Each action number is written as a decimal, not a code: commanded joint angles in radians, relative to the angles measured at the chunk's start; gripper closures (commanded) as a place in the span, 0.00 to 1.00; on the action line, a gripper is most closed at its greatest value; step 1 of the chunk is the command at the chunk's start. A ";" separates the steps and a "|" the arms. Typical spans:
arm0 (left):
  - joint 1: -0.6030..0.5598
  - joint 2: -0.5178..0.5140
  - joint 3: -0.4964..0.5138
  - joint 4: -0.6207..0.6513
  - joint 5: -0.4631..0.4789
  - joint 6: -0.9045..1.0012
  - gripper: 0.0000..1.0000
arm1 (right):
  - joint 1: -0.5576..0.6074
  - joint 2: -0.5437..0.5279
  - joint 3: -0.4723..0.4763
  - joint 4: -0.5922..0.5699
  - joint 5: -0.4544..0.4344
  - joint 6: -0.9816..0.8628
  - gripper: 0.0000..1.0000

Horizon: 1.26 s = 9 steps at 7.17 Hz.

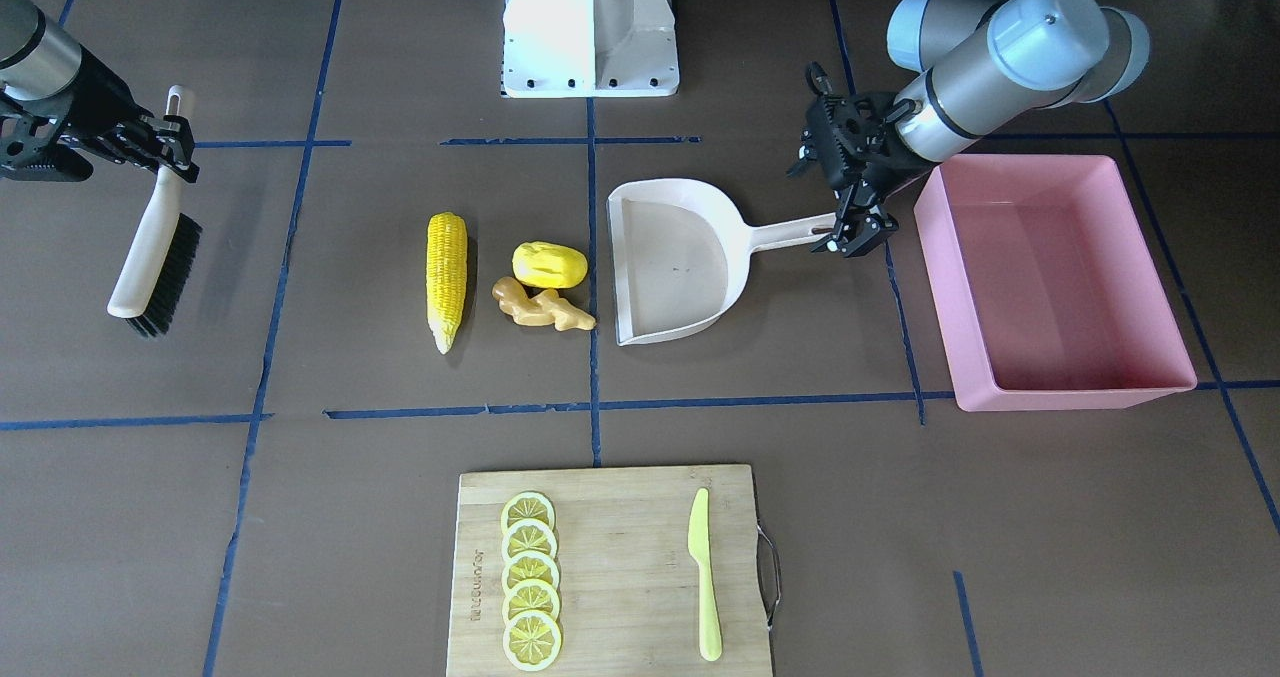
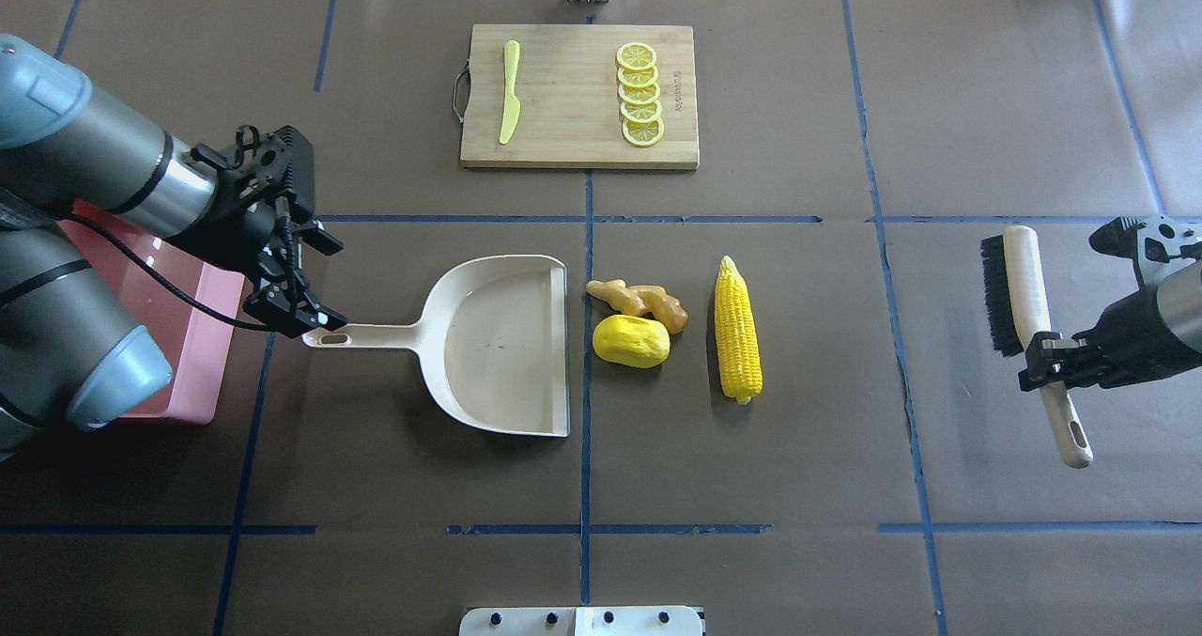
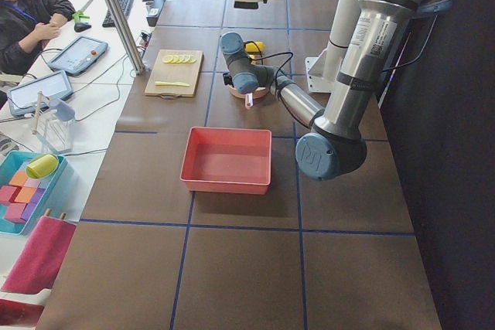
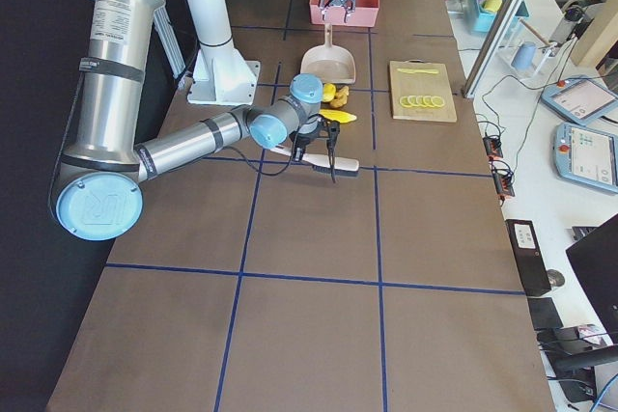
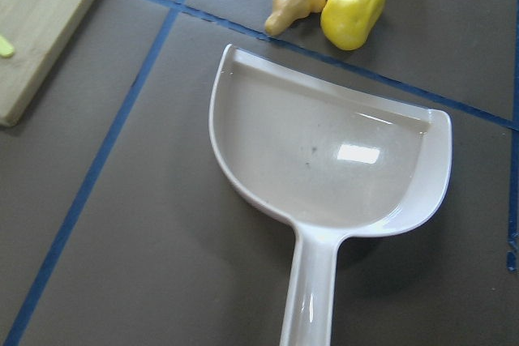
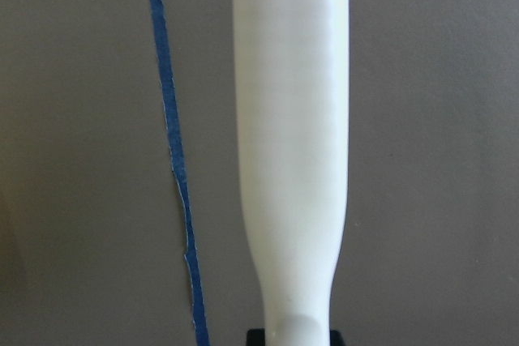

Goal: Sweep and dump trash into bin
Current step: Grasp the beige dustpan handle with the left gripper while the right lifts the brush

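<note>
The dustpan's smooth bottom leads to an open edge (image 1: 619,267), so all the trash should slide out when I tip the dustpan (image 1: 678,261) over the pink bin.
The corn cob (image 2: 737,340), the yellow lumpy fruit (image 2: 631,341) and the ginger root (image 2: 639,300) lie together on the table, just off the open edge of the beige dustpan (image 2: 498,345). The dustpan lies flat. My left gripper (image 2: 315,281) is open and hovers over the end of the dustpan handle (image 5: 308,305). The pink bin (image 1: 1060,387) stands behind that arm, and nothing is in it. My right gripper (image 2: 1047,368) is shut on the handle of a white brush (image 2: 1024,288) with black bristles, held off to the side, away from the trash.
A wooden cutting board (image 2: 573,138) at the far side carries lemon slices (image 2: 639,91) and a yellow-green knife (image 2: 509,91). Blue tape lines cross the brown table. The robot's white base (image 1: 590,27) stands at the near side.
</note>
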 commanded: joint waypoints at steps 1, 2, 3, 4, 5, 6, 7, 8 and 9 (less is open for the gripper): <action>0.009 -0.012 0.063 -0.010 0.007 0.073 0.00 | -0.003 0.098 0.042 -0.165 0.002 0.000 1.00; 0.022 -0.010 0.070 -0.007 0.006 0.128 0.00 | -0.003 0.113 0.048 -0.185 0.004 0.000 1.00; 0.036 -0.010 0.088 -0.008 0.009 0.139 0.01 | -0.005 0.115 0.051 -0.189 0.002 0.000 1.00; 0.058 -0.009 0.088 -0.008 0.015 0.139 0.01 | -0.005 0.119 0.054 -0.191 0.002 0.000 1.00; 0.075 -0.006 0.088 -0.008 0.080 0.139 0.01 | -0.005 0.120 0.057 -0.196 0.002 0.000 1.00; 0.096 -0.001 0.088 -0.008 0.110 0.137 0.01 | -0.006 0.121 0.057 -0.194 0.002 0.000 1.00; 0.110 0.003 0.089 -0.008 0.110 0.137 0.01 | -0.009 0.121 0.057 -0.194 0.002 0.000 1.00; 0.122 0.005 0.093 -0.008 0.111 0.136 0.02 | -0.011 0.121 0.057 -0.194 0.002 0.000 1.00; 0.134 0.007 0.093 -0.008 0.116 0.136 0.08 | -0.017 0.121 0.057 -0.196 0.002 0.000 1.00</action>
